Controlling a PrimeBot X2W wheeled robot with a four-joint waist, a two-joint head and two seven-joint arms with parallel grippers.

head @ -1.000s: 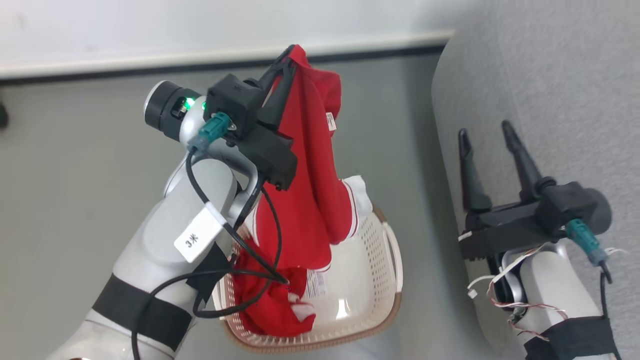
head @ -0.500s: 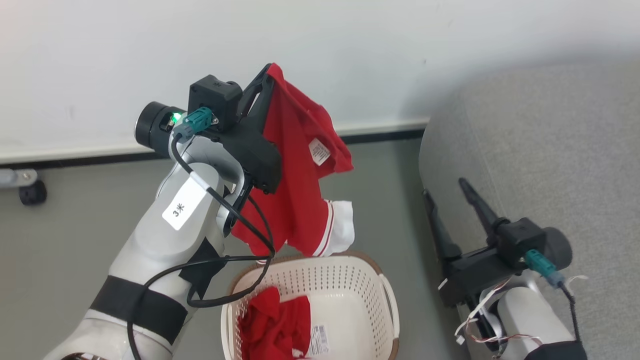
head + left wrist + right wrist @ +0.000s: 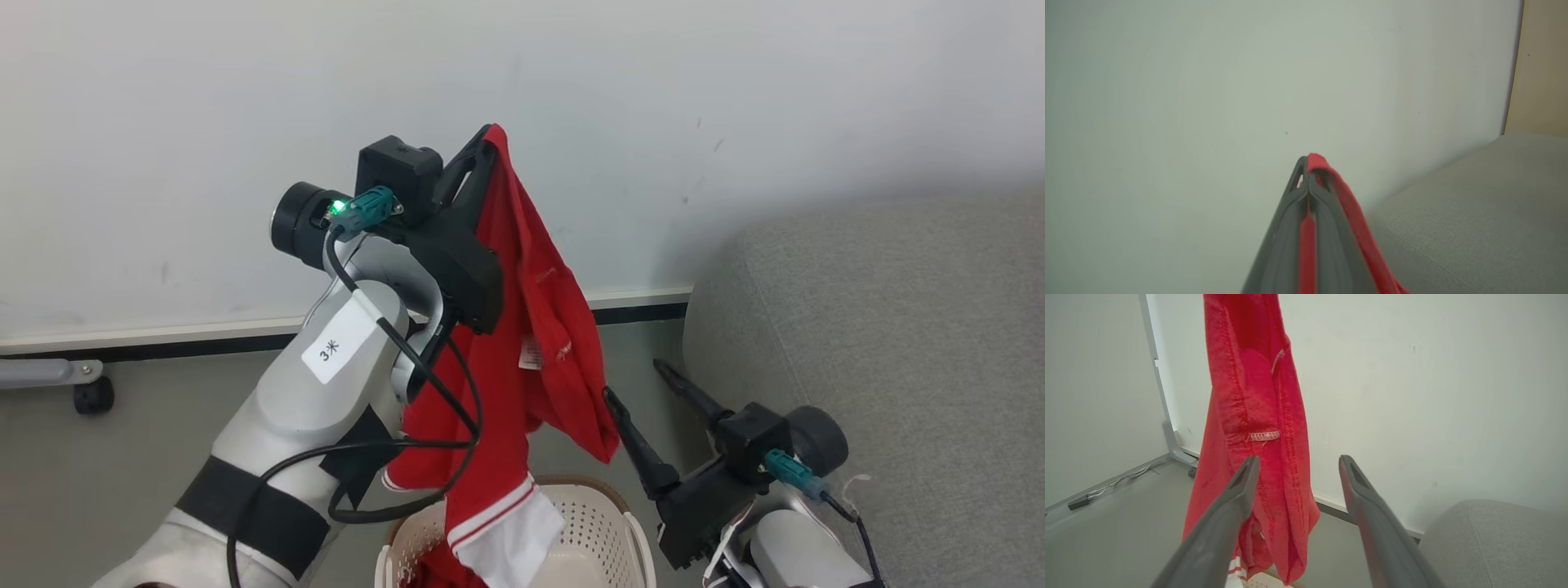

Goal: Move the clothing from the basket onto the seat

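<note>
I expect the red clothing (image 3: 497,402) to crumple into a heap when I lower it onto the seat, because it hangs limp in long folds (image 3: 550,294).
My left gripper (image 3: 490,137) is raised high in front of the wall and is shut on the top edge of one piece of red clothing (image 3: 549,327). The garment hangs straight down, and its white striped cuff (image 3: 508,541) dangles over the cream basket (image 3: 608,523) at the bottom edge. In the left wrist view the fingers (image 3: 1306,163) pinch a red fold (image 3: 1349,212). My right gripper (image 3: 633,382) stands open just right of the hanging cloth, holding nothing. The right wrist view shows the garment (image 3: 1253,396) behind its left fingertip (image 3: 1249,465). The grey seat (image 3: 882,343) lies to the right.
A white wall with a dark baseboard (image 3: 637,310) runs behind. A grey bar with a black caster (image 3: 91,394) sits on the grey floor at the far left. Bare floor (image 3: 122,457) lies left of the basket.
The head camera has tilted up. My left gripper has lifted the garment higher, clear of the basket, and swung it rightward. The right gripper now stands close beside the hanging cloth.
</note>
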